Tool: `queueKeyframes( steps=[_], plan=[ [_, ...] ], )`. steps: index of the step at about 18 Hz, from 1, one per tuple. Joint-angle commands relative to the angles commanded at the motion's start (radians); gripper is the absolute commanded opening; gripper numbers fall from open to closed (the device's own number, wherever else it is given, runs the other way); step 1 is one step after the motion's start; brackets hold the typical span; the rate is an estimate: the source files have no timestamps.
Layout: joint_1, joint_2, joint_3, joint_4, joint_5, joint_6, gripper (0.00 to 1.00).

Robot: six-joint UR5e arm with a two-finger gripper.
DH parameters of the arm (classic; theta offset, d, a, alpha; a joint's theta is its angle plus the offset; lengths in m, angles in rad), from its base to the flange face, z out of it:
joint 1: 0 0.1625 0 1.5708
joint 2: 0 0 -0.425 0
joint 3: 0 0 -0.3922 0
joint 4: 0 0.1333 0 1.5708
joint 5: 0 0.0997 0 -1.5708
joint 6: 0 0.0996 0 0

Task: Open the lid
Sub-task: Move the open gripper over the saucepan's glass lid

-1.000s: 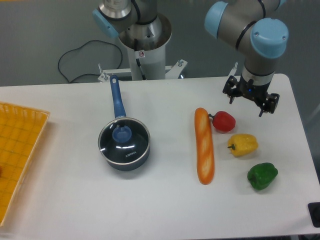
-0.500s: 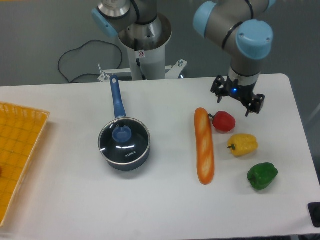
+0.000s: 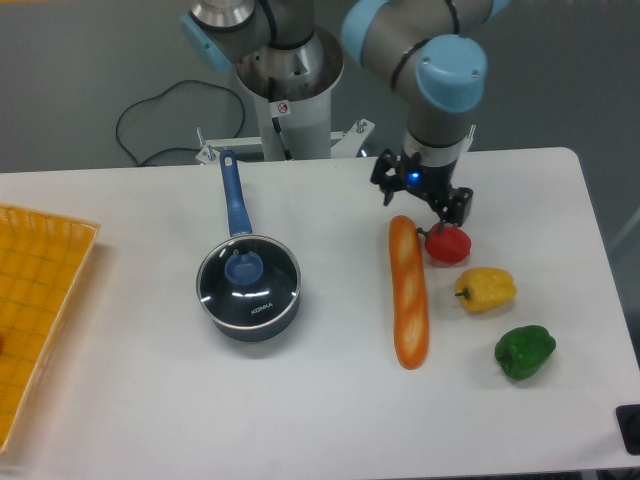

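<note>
I should expect an empty saucepan when I take the lid off, because only a plain dark interior shows through the clear glass.
The lid, a clear glass disc with a metal rim and a blue centre knob, rests flat on the dark blue saucepan left of the table's middle. The pan's long handle points to the back. My gripper hangs open and empty above the table, to the right of the pan, over the top end of the bread loaf and the red pepper. It is well apart from the lid.
A long bread loaf lies right of the pan. A red pepper, a yellow pepper and a green pepper sit further right. A yellow basket stands at the left edge. The robot base is behind.
My gripper has moved left, from over the table's right back part to above the loaf's top end and the red pepper. The lid and pan have not moved.
</note>
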Motion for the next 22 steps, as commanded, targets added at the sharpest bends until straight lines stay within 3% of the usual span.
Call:
queueKeyframes(
  steps=[6,13,17,22],
  plan=[
    [-0.08,0.006,-0.043,-0.005,0.012,-0.136,1.0],
    [-0.27,0.005,-0.055,0.005,0.04,-0.385,1.0],
    [-0.292,0.018,-0.087,0.012,0.041,-0.411,1.0],
    [-0.321,0.029,-0.133,0.132,0.04,-0.459,1.0]
  ],
)
